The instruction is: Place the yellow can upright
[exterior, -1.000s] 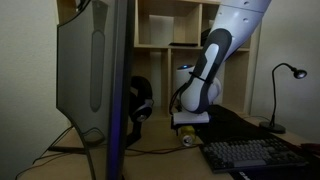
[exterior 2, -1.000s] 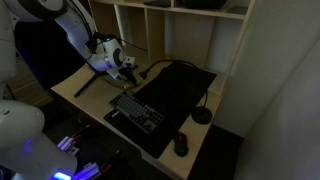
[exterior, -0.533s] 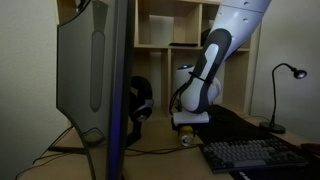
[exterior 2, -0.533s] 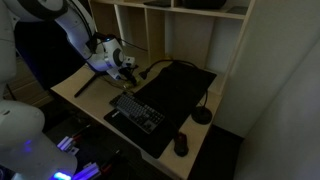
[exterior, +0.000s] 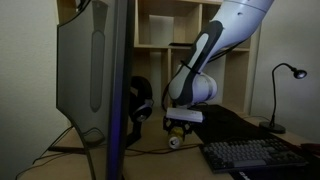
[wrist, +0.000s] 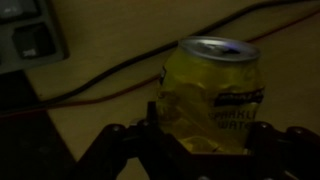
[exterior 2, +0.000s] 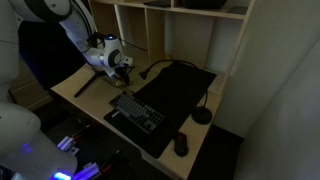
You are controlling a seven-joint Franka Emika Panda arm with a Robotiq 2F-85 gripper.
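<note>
I should lift the yellow can [exterior: 176, 138] clear of the desk and tilt my gripper level to stand it upright, because it lies on its side under my gripper, which points down.
In the wrist view the yellow can [wrist: 212, 90] fills the gap between my gripper's [wrist: 208, 128] dark fingers, which press on its sides. Its silver lid points toward the top of that view. An exterior view shows the gripper [exterior: 177, 128] low over the wooden desk [exterior: 150, 150], with the can [exterior: 175, 143] at its tips just above the surface. From the opposite side, the gripper [exterior 2: 122, 68] hangs over the desk's back left part and partly hides the can.
A large monitor [exterior: 95, 80] blocks the near left. Black headphones [exterior: 140, 103] stand behind it. A keyboard [exterior 2: 135, 112], a mouse [exterior 2: 181, 145], a black mat [exterior 2: 180, 85] and a desk lamp [exterior: 270, 126] share the desk. Cables [wrist: 100, 75] cross the wood. Shelves rise behind.
The jaws have closed onto the can. The arm has swung away from the lamp toward the headphones, and the can moved along with it.
</note>
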